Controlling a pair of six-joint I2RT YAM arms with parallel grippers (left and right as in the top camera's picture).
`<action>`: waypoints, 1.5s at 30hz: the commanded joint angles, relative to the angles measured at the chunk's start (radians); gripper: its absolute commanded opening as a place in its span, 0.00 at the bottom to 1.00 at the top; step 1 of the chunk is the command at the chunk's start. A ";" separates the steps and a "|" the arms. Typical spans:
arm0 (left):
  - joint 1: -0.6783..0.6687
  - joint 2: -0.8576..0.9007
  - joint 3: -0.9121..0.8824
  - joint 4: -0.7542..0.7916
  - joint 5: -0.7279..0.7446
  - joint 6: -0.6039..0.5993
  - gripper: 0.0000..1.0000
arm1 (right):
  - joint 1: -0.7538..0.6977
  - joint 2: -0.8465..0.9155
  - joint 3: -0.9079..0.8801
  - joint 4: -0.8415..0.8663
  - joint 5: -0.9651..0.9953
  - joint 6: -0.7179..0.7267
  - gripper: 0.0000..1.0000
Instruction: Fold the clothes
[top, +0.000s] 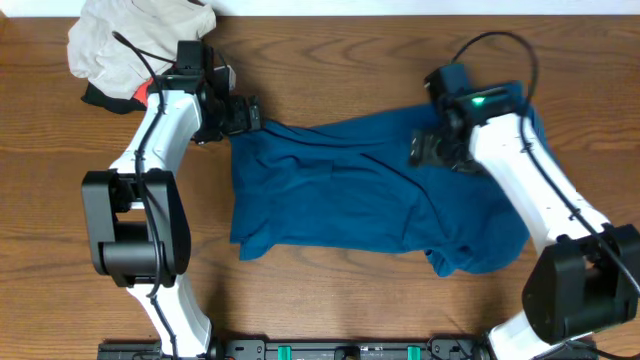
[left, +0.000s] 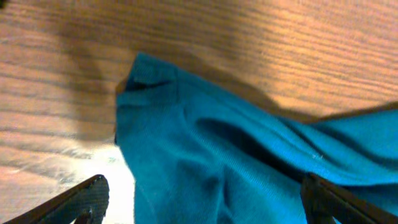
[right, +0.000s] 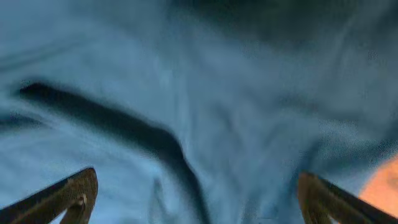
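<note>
The shirt's limp corner (left: 149, 90) has soft creases (left: 189, 124) running through it, so the cloth will bunch up at the robot's left gripper and its edge will flop over when the robot lifts.
The clothes, one large teal-blue shirt (top: 350, 195), lie crumpled across the middle of the wooden table. My left gripper (top: 245, 115) hovers at the shirt's upper left corner, open. In the left wrist view that corner (left: 149, 81) lies flat on the wood, and cloth passes under the gap between the wide-apart fingers (left: 87, 196) of the left gripper (left: 205, 199). My right gripper (top: 425, 150) is over the shirt's upper right part, open. In the right wrist view wrinkled shirt cloth (right: 199, 93) fills the frame beneath the right gripper (right: 199, 193), and nothing is pinched.
A pale beige-grey garment (top: 140, 40) is heaped at the back left corner, with orange-red and black cloth (top: 110, 95) under it, close behind the left arm. Bare wood (top: 330, 290) runs along the table's front. The arm bases (top: 350, 350) stand at the front edge.
</note>
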 joint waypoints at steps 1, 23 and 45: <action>-0.008 0.019 -0.004 0.021 0.005 -0.039 0.98 | -0.076 -0.013 0.014 0.076 -0.103 -0.082 0.99; -0.009 0.168 -0.004 0.130 0.078 -0.116 0.96 | -0.328 0.027 0.015 0.465 -0.214 -0.184 0.99; -0.009 0.168 -0.004 0.126 0.077 -0.116 0.75 | -0.393 0.306 0.015 0.658 -0.463 -0.054 0.93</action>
